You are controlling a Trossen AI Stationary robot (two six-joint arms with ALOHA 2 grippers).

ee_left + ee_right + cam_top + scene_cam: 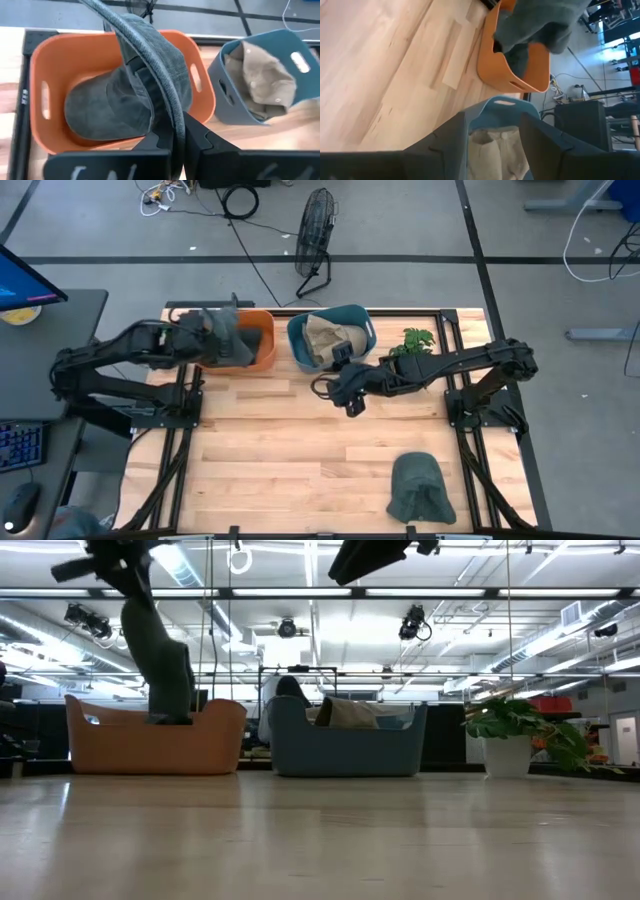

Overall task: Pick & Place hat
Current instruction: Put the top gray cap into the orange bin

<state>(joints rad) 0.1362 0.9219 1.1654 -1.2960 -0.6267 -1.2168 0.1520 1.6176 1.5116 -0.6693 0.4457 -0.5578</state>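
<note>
The grey-green hat's brim sticks up by the orange bin's near rim, so the robot's left gripper should open, then close empty and push the hat's brim down inside the bin.
My left gripper is above the orange bin, shut on a dark grey-green hat. The hat hangs from the gripper into that bin, as the low view shows. My right gripper hovers open over the table, just in front of the blue bin. That bin holds a beige hat, which also shows between the right fingers. A second green hat lies flat on the table near its near right corner. My left gripper pinches the grey-green hat's brim edge between its two shut fingers. It comes from above, on the bin's left side. The hat hangs below the fingers, and its crown sits down inside the orange bin.
A potted plant stands at the far right of the table, beside the blue bin. The two bins stand side by side along the far edge. Bare wood lies across the table's middle and near left. A floor fan stands beyond the table.
</note>
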